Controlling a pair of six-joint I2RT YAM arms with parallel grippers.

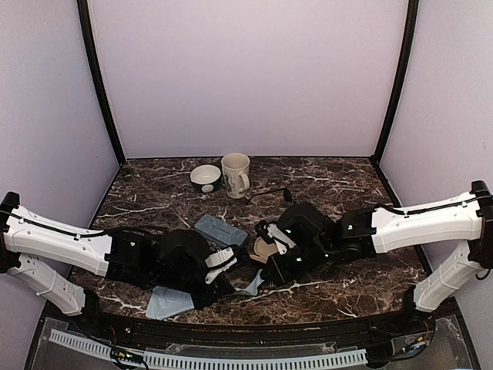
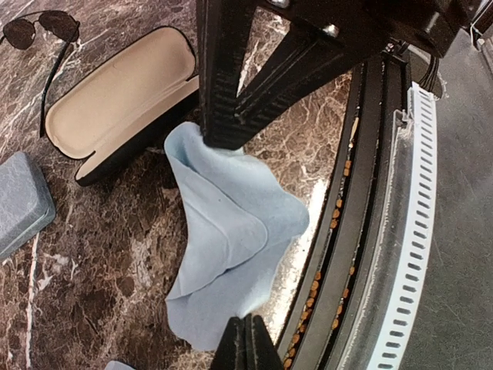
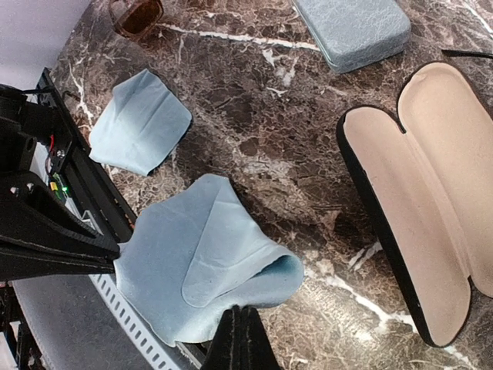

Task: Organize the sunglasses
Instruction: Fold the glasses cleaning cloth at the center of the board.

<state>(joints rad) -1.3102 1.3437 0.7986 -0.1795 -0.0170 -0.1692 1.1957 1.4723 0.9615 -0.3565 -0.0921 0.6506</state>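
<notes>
The light blue cloth droops with a folded flap (image 3: pixel 223 258), so my left gripper should draw the cloth's corner (image 3: pixel 128 256) away from my right gripper and spread the cloth flat.
The thin black wire-framed sunglasses (image 1: pixel 266 193) lie behind the arms; they also show in the left wrist view (image 2: pixel 40 29). The brownish thick-framed sunglasses (image 3: pixel 137 15) show only at the top edge of the right wrist view. A light blue cloth (image 2: pixel 231 231) hangs between both grippers, just over the table's near edge. My left gripper (image 2: pixel 246 338) is shut on one corner of it. My right gripper (image 3: pixel 241 333) is shut on the opposite edge of the cloth (image 3: pixel 200 266). In the top view the cloth (image 1: pixel 251 287) sits between the two grippers.
An open black case with a beige lining (image 2: pixel 115 100) (image 3: pixel 435 193) lies beside the cloth. A shut grey-blue hard case (image 1: pixel 221 230) (image 3: pixel 354 31) lies further back. A second blue cloth (image 3: pixel 140 119) (image 1: pixel 168 302) lies at the near left. A bowl (image 1: pixel 206 177) and a mug (image 1: pixel 236 174) stand at the back.
</notes>
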